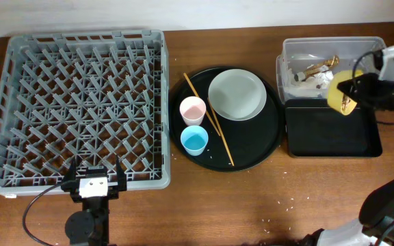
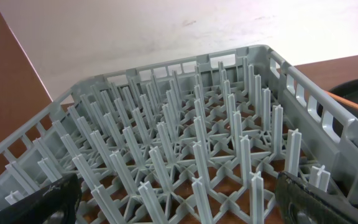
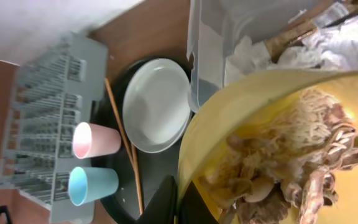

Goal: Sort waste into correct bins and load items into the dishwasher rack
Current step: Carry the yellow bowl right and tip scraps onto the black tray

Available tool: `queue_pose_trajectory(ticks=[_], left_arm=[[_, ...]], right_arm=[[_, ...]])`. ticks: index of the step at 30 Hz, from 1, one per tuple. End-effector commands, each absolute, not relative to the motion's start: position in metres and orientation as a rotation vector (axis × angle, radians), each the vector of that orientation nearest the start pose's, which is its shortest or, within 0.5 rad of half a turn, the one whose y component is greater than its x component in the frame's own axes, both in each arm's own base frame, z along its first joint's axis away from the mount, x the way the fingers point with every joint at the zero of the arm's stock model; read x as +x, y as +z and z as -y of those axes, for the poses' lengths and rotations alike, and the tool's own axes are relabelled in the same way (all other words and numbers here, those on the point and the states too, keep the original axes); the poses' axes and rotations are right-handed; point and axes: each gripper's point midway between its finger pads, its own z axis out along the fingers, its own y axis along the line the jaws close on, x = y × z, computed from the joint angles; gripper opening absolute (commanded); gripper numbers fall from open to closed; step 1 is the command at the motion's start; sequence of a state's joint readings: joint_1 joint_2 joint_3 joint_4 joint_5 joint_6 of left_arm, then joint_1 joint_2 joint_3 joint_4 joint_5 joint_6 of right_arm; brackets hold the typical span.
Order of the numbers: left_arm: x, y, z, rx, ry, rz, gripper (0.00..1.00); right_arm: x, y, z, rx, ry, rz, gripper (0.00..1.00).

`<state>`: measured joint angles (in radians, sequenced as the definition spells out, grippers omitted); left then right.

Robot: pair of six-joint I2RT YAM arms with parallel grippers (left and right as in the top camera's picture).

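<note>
The yellow bowl of food scraps hangs by the clear tub's edge (image 1: 335,98), so next my right hand pulls it back and tips it into the black rectangular tray (image 1: 334,139).
My right gripper (image 1: 351,96) is shut on the rim of the yellow bowl (image 1: 340,92), tilted on its side over the black rectangular tray (image 1: 332,140), beside the clear tub (image 1: 289,58). In the right wrist view the yellow bowl (image 3: 278,149) holds beige food scraps (image 3: 303,168). The tub holds white napkins (image 3: 328,43) and a gold-brown wrapper (image 1: 318,67). The plate (image 1: 237,94), pink cup (image 1: 192,109), blue cup (image 1: 194,141) and chopsticks (image 1: 209,118) lie on the round black tray (image 1: 265,147). My left gripper (image 1: 93,183) is open at the front edge of the grey rack (image 1: 81,102).
Rice-like crumbs (image 1: 286,202) are scattered on the wooden table near the front. A cable (image 1: 33,212) loops by the left arm. The right arm's dark body (image 1: 388,205) fills the front right corner.
</note>
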<state>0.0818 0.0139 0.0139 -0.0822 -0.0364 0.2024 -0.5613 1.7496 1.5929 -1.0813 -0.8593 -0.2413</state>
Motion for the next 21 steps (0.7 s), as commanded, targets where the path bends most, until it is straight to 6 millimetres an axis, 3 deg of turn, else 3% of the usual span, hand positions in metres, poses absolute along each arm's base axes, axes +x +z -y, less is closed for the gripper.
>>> queue_pose_trajectory(ticks=[1, 7, 12, 17, 21], left_arm=[[0.244, 0.156, -0.027, 0.086, 0.258, -1.656, 0.99], [0.244, 0.156, -0.027, 0.086, 0.258, -1.656, 0.99], [0.244, 0.156, -0.027, 0.086, 0.258, -1.656, 0.99], [0.244, 0.156, -0.027, 0.086, 0.258, -1.656, 0.99], [0.244, 0.156, -0.027, 0.086, 0.258, -1.656, 0.99]], right_arm=[[0.389, 0.207, 0.094, 0.164, 0.997, -2.261, 0.04], [0.377, 0.175, 0.112, 0.234, 1.077, -2.145, 0.04], [0.365, 0.156, 0.111, 0.259, 1.152, -2.061, 0.04], [0.357, 0.156, 0.104, 0.244, 1.249, -1.941, 0.04], [0.352, 0.174, 0.112, 0.246, 1.31, -1.833, 0.04]])
